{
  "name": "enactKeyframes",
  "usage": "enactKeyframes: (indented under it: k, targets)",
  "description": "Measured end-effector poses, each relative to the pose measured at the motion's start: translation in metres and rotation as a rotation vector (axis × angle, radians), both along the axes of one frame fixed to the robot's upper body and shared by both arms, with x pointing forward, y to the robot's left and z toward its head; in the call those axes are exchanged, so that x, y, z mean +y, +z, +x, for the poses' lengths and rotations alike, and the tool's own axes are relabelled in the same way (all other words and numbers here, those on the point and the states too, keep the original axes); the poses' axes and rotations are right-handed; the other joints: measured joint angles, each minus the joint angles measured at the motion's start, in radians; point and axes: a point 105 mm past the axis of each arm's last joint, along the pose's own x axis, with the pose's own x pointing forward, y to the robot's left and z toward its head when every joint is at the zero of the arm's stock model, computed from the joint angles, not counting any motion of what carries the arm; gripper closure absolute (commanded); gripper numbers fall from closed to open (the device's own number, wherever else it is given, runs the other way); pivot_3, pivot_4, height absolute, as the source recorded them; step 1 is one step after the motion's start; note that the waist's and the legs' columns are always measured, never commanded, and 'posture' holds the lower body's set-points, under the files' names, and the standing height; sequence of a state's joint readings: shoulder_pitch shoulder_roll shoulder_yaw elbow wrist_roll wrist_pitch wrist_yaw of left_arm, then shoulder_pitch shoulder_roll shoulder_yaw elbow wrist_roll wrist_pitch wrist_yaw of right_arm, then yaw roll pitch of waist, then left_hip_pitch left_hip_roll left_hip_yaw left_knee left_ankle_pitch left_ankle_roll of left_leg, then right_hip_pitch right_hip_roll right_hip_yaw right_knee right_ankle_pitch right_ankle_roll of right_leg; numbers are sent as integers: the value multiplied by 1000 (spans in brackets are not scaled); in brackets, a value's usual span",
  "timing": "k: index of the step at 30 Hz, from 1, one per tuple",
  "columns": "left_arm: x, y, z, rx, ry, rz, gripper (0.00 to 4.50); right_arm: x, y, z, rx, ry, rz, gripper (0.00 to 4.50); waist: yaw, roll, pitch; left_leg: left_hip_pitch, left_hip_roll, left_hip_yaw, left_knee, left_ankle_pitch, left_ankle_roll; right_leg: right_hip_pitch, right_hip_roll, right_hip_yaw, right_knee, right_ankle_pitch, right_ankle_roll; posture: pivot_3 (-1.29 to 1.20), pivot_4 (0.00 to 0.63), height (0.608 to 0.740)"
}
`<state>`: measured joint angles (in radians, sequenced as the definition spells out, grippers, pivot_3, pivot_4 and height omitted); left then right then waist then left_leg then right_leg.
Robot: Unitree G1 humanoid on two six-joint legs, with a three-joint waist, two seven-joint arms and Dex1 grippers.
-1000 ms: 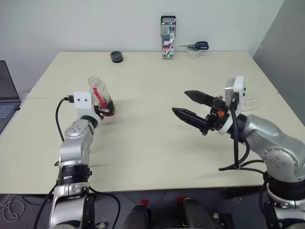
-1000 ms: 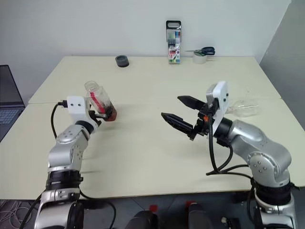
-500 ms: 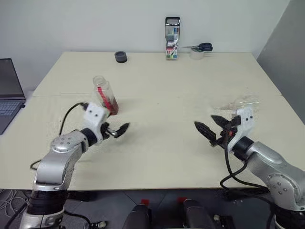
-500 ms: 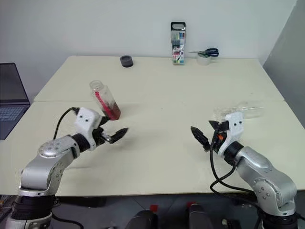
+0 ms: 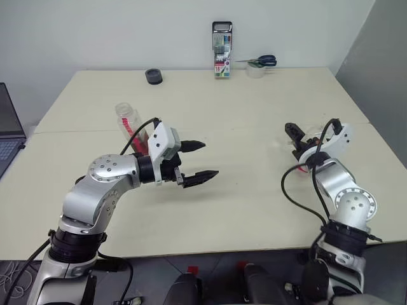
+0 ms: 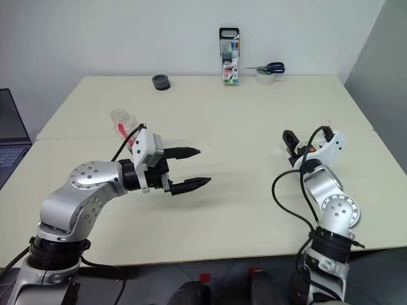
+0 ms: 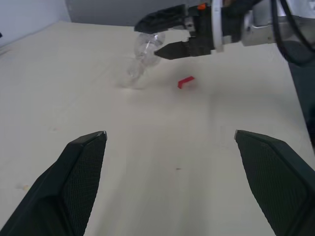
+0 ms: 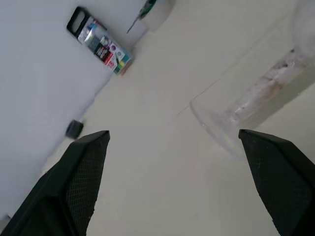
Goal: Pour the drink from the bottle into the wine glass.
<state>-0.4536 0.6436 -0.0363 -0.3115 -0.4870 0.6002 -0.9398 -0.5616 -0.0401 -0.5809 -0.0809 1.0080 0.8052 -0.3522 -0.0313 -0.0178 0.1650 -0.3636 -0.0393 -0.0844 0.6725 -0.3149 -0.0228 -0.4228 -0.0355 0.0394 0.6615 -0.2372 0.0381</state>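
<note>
My gripper will turn the wine glass [image 8: 268, 90] upright and it will stand by itself, because its stem lies along the table and ends in a wide round foot [image 8: 215, 125].
The bottle [image 5: 126, 118] stands on the left part of the table, clear with a red label strip. Its lower part and the drink are hidden behind my left wrist. My left gripper [image 5: 205, 159] is open and empty, to the right of the bottle, pointing at the table's middle. The wine glass [image 7: 140, 64] seems to lie on its side at the table's right. In the right wrist view its round foot [image 8: 216, 123] faces the fingers. My right gripper [image 5: 295, 141] is open right at the glass, with the glass ahead and to the right in its wrist view, not yet between its spread fingers, and no grip on it.
A pack of pens [image 5: 222, 49], scissors on a tape roll [image 5: 257, 65] and a black round thing [image 5: 153, 76] sit along the table's [image 5: 241, 210] far edge. A laptop [image 5: 7, 130] is at the left. A small red piece [image 7: 186, 82] lies near the glass.
My left gripper has left the bottle and swung right towards the table's middle. My right gripper has moved right and down to the glass. The camera has shifted too.
</note>
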Motion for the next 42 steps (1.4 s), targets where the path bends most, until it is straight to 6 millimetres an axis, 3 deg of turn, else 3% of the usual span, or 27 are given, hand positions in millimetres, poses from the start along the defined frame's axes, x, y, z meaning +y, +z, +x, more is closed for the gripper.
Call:
enactKeyframes:
  k: [6,14,20,29,37,40,42]
  targets:
    - [1,2,4,9,-20,1,29,-16,-23,12,89,-84,153,0,-3,1,1,0,0,2,0,-1,1,0,0,1,0,0,0,0,150,740]
    - [-8,3,2,-11,-86,15,29,-16,-33,35,114,-122,243,0,-14,2,1,0,1,3,-2,-1,2,-1,1,2,0,0,0,0,150,740]
    - [-10,1,5,-15,-103,23,29,-21,-32,59,105,-146,242,0,-20,3,2,0,0,2,-2,-1,2,-1,1,1,-1,0,0,0,150,740]
    - [-11,0,8,-25,-119,39,29,-28,-32,78,107,-165,213,0,-23,3,2,0,1,3,-2,-1,2,0,1,2,-1,0,0,0,150,740]
    - [-11,-1,8,-31,-125,51,0,-29,-46,78,149,-165,213,2722,-26,3,2,0,1,3,-2,-1,2,0,1,2,-1,0,0,0,150,740]
    - [-12,0,7,-32,-135,54,0,-27,-42,80,137,-146,207,3848,-26,3,2,0,1,3,-2,-1,2,0,1,2,-1,0,0,0,150,740]
    - [-13,0,8,-31,-141,57,0,-20,-33,83,114,-112,184,4218,-26,3,2,1,1,2,-2,-1,2,0,1,2,-1,0,0,0,150,740]
